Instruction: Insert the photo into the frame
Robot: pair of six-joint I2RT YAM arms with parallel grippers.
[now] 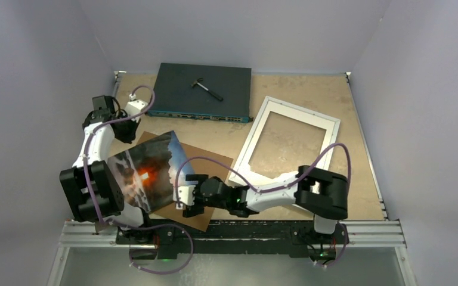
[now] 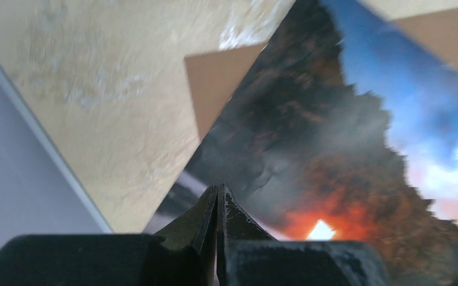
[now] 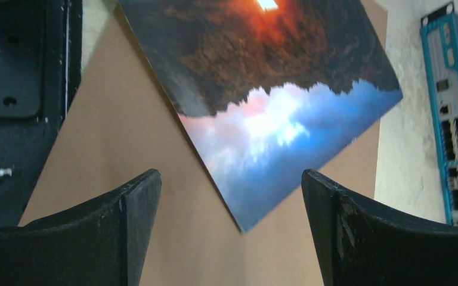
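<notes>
The photo's near edge is free and runs in between my spread fingers, so my right gripper should keep going along that edge and close next to the dark landscape.
The photo, a dark cloudy landscape with an orange glow and a blue edge, lies tilted over the brown backing board at the near left. My left gripper is shut above its far edge; in the left wrist view the closed jaws hover empty over the photo. My right gripper is open and low over the board. The blue corner of the photo points down between the spread fingers of that gripper, untouched. The white-bordered frame lies flat at centre right.
A dark network switch box sits at the back with a small tool on top; the box also shows at the right of the right wrist view. Grey walls enclose the table on three sides.
</notes>
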